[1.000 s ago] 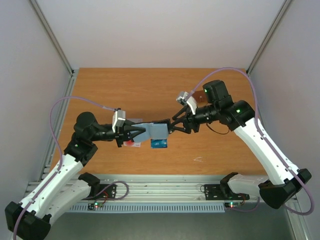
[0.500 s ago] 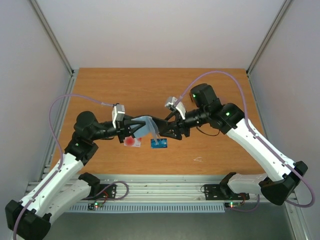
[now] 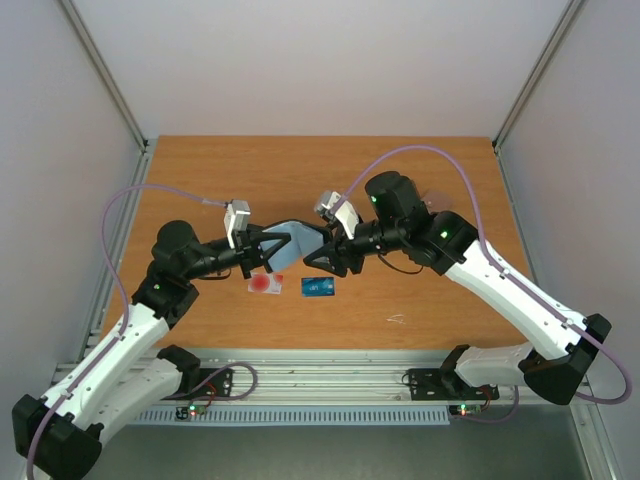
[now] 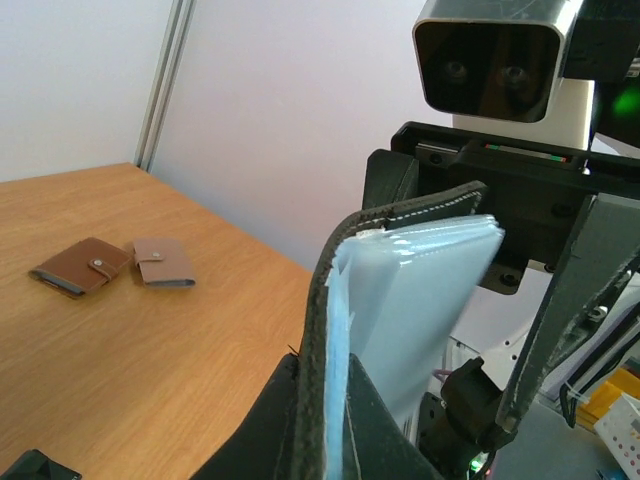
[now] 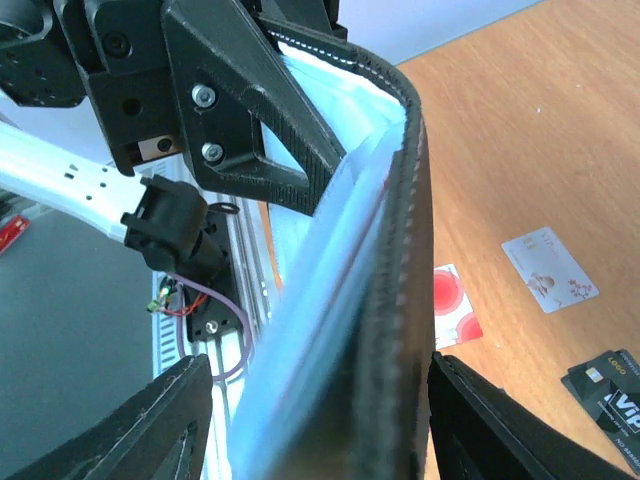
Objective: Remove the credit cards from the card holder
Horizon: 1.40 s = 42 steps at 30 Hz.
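Note:
The pale blue lining (image 5: pixel 318 365) bunches up against the bowed cover inside the robot's right gripper, so the right gripper should back off to the cover's end (image 5: pixel 392 440) and spread the card holder.
The card holder (image 3: pixel 296 240), black outside with pale blue lining, hangs above the table between both arms. My left gripper (image 4: pixel 325 385) is shut on its left edge (image 4: pixel 318 300). My right gripper (image 5: pixel 315 440) is open, its two fingers standing either side of the holder (image 5: pixel 375 280); the near finger (image 5: pixel 500 430) is close to the black cover. Three credit cards lie on the table below: a white one with red circles (image 5: pixel 450 305), a pale one (image 5: pixel 550 268) and a black one (image 5: pixel 610 385). From above I see the red-circle card (image 3: pixel 264 284) and a blue card (image 3: pixel 318 287).
A dark brown wallet (image 4: pixel 83 265) and a tan-pink wallet (image 4: pixel 163 261) lie side by side further back on the wooden table (image 3: pixel 200 180). The metal rail (image 3: pixel 330 380) with both arm bases runs along the near edge.
My right arm has swung left, bringing its gripper from the holder's right edge to astride it. The left gripper has moved back and turned the holder more edge-on, uncovering the red-circle card.

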{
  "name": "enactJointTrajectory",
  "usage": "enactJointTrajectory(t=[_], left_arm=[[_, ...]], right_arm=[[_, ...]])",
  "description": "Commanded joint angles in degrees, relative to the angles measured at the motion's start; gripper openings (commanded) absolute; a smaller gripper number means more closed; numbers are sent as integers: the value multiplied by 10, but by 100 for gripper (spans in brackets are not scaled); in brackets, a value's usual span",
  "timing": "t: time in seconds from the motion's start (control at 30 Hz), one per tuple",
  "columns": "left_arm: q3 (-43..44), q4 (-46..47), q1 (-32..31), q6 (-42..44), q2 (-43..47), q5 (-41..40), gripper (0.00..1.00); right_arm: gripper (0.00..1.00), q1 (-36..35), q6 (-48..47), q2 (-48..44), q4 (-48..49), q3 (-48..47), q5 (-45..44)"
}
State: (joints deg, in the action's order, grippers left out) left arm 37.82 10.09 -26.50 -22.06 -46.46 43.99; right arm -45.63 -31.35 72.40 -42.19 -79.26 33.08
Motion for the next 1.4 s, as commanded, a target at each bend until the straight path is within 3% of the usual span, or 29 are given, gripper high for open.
enactJointTrajectory(t=[0.0, 0.13, 0.27, 0.43, 0.63, 0.9, 1.1, 1.37], left_arm=[[17, 38, -2, -10, 5, -5, 0], [14, 45, -2, -10, 6, 2, 0], [17, 50, -2, 0, 6, 24, 0], [24, 50, -2, 5, 6, 33, 0], [30, 45, -3, 11, 4, 33, 0], [33, 44, -3, 13, 3, 37, 0], [33, 45, -3, 15, 3, 36, 0], [36, 43, -4, 16, 2, 40, 0]], right_arm=[[61, -3, -12, -17, 10, -1, -4], [69, 4, -52, -40, -45, -5, 16], [68, 35, -65, -59, -83, 0, 15], [47, 48, -59, -56, -87, 3, -1], [44, 47, -41, -41, -62, -1, 4], [22, 48, -43, -45, -62, 4, -29], [31, 48, -71, -53, -93, 6, -29], [30, 49, -66, -65, -94, 34, -51]])
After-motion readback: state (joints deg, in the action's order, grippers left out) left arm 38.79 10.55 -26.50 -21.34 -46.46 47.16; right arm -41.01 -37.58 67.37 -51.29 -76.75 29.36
